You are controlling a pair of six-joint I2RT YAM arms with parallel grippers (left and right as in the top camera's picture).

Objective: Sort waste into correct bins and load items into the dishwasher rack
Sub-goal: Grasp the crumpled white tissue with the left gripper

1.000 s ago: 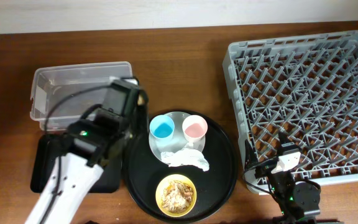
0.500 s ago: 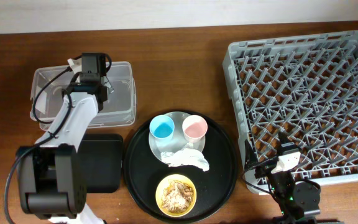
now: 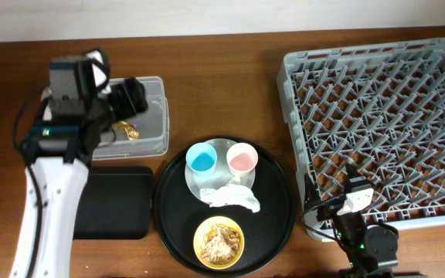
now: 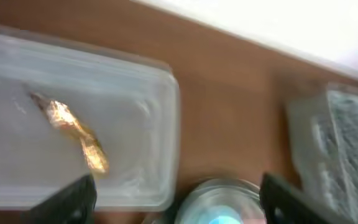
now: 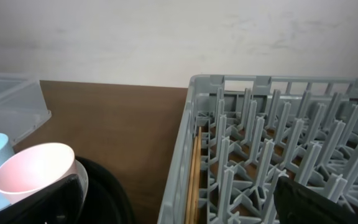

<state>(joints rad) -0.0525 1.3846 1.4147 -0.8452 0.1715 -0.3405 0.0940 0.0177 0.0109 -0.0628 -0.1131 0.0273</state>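
Note:
I should carry on moving my open left gripper toward the crumpled white napkin [image 3: 240, 197] until the gripper's fingers close there, because the napkin is uncovered in front of the cups.
The brown-gold foil wrapper [image 3: 127, 130] lies loose inside the clear tub [image 3: 154, 116]. My left gripper [image 4: 180, 208] hovers open above the tub's right end with nothing between its fingers. The wrapper [image 4: 74, 135] sits below them. On the grey-white plate [image 3: 222, 145] stand a light-blue cup [image 3: 202, 159] and a pink cup [image 3: 242, 159], with a crumpled white napkin [image 3: 234, 198] in front. A yellow bowl [image 3: 219, 241] holds beige food scraps. My right gripper [image 5: 180, 211] is wide open and empty, low at the near-left corner of the grey dishwasher rack [image 3: 377, 116].
A large round black tray [image 3: 278, 202] carries the plate and the bowl. The shallow black rectangular tray [image 3: 118, 205] lies in front of the tub, beside the left arm. The rack's wall [image 5: 185, 155] stands just right of the pink cup [image 5: 33, 171].
My left gripper has gone from shut to open and the wrapper now lies in the clear tub. The left arm has swung back and lifted. The right arm has stayed still.

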